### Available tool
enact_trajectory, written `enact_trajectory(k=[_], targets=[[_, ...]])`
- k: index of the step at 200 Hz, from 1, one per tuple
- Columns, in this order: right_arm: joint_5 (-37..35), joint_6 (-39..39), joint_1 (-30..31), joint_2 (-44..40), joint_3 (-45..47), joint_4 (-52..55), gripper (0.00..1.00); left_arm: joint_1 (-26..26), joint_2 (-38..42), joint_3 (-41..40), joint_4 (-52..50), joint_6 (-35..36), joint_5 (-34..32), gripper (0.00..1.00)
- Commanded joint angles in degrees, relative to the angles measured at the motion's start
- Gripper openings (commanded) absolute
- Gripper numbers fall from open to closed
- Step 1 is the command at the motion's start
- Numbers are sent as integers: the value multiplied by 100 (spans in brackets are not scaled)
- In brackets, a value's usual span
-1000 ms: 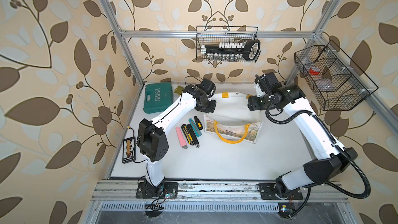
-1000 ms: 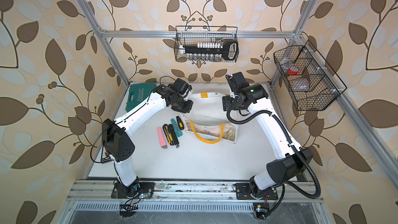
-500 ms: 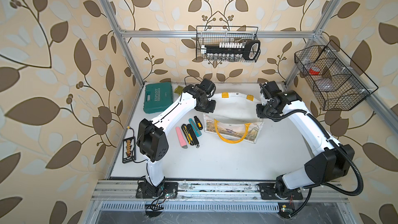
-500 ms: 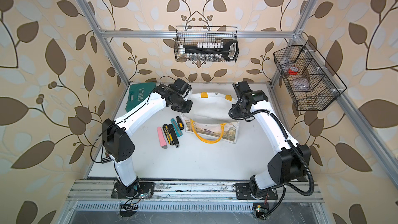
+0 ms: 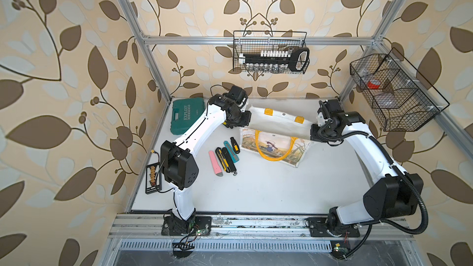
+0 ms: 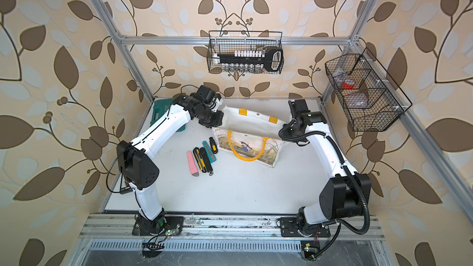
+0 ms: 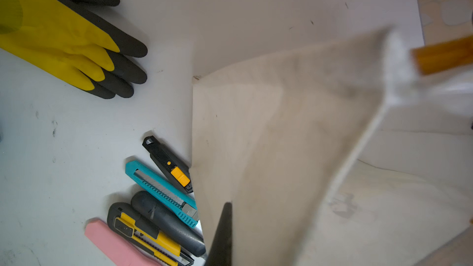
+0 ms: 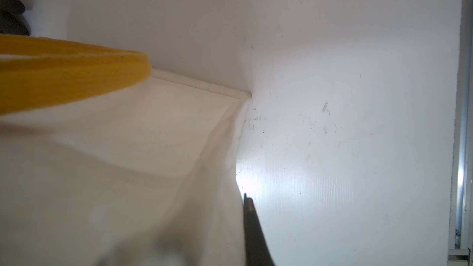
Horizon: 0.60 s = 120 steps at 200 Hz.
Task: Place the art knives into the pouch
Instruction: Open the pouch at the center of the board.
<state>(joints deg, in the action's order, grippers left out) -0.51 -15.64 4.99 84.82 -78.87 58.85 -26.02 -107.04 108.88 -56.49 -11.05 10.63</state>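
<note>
Both of the robot's grippers are holding the pouch's rim [image 5: 249,125] open, so next the left gripper lets go of it and gets the pink art knife [image 5: 215,163] while the right gripper stays.
The pouch [image 5: 276,126] [image 6: 250,124], a tote with white lining, a painted panel and yellow handles, lies at the table's middle back with its mouth stretched open. My left gripper [image 5: 240,122] [image 7: 238,216] is shut on the rim at its left end. My right gripper [image 5: 315,135] [image 8: 230,213] is shut on the rim at its right end. In each wrist view one dark finger [image 7: 222,236] [image 8: 252,229] shows against the cloth; the other is hidden. Several art knives lie in a row left of the pouch: pink [image 5: 215,163], yellow-black [image 5: 221,159], dark grey [image 5: 229,162], teal [image 5: 231,152], small black [image 5: 235,145].
A green tool case [image 5: 186,116] lies at the back left. A yellow-and-black glove [image 7: 64,37] rests under my left arm. Wire baskets hang on the back wall [image 5: 271,55] and the right wall [image 5: 394,93]. A small black board [image 5: 153,179] sits at the left edge.
My right gripper has come down from the back to the pouch's right end and shut on its rim. The left arm holds as before.
</note>
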Motion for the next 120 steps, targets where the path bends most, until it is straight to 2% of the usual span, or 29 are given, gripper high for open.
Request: enact_trajectory(k=[1, 11, 33, 52, 74, 81, 92, 120], targets=[[-538, 176, -271, -71, 169, 362, 0, 488, -72, 250, -538, 393, -416, 9], [-467, 166, -273, -53, 160, 343, 0, 488, -50, 203, -439, 355, -227, 30], [-455, 209, -246, -35, 101, 345, 0, 481, 87, 82, -137, 251, 207, 56], [-520, 228, -250, -42, 45, 381, 0, 484, 206, 180, 27, 200, 626, 62], [-495, 215, -251, -53, 45, 384, 0, 485, 451, 759, -178, 113, 884, 70], [-486, 195, -245, -52, 55, 376, 0, 490, 637, 792, -151, 81, 816, 80], [-460, 182, -249, -44, 94, 340, 0, 493, 977, 711, -18, 61, 629, 84], [-343, 149, -247, -35, 166, 275, 0, 515, 1642, 234, -186, 130, 14, 87]])
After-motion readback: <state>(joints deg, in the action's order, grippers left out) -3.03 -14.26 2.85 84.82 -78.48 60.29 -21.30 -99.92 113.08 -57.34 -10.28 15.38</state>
